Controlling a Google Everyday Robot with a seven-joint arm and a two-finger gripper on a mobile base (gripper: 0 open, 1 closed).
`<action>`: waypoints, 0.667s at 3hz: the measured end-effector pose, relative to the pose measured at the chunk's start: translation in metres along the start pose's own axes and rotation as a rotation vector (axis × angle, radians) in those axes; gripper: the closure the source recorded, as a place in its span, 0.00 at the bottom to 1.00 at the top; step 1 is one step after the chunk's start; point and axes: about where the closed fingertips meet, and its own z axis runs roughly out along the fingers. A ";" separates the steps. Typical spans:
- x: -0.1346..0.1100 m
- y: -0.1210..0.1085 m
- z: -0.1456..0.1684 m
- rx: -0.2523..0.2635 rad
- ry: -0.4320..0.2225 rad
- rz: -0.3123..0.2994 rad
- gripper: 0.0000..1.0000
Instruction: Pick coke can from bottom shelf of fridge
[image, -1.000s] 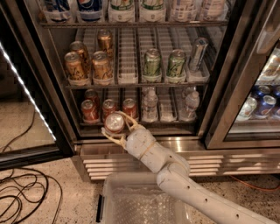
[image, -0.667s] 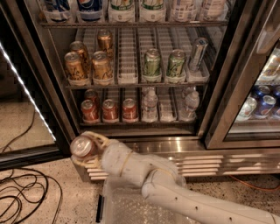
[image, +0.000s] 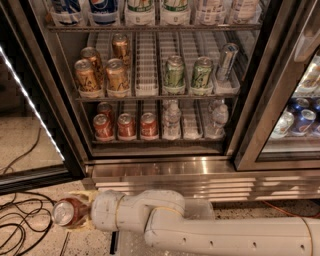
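Note:
The robot's gripper is holding the coke can (image: 65, 212) over the floor by the black cables, wide of the clear bin, so it should swing back and bring the can above the bin.
My gripper (image: 70, 214) is low at the left, below the fridge (image: 160, 170) and over the floor, shut on a red coke can (image: 66, 212) held with its silver top facing the camera. The white arm runs from the lower right to it. On the bottom shelf (image: 160, 141) three more red coke cans (image: 126, 126) stand in a front row at the left, with another behind them. Clear water bottles (image: 171, 120) stand to their right on the same shelf.
The shelf above holds gold-brown cans (image: 102, 75) at the left and green cans (image: 187, 74) at the right. The open door edge with a light strip (image: 30, 102) is at the left. Black cables (image: 20, 220) lie on the floor. A second glass door (image: 295, 110) is at the right.
The gripper has drawn back from the bottom shelf with the coke can, moving down and left to just above the floor. The cans on the shelves have not moved.

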 end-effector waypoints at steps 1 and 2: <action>0.000 0.004 -0.004 -0.015 0.025 0.030 1.00; -0.006 0.006 -0.027 -0.019 0.102 0.066 1.00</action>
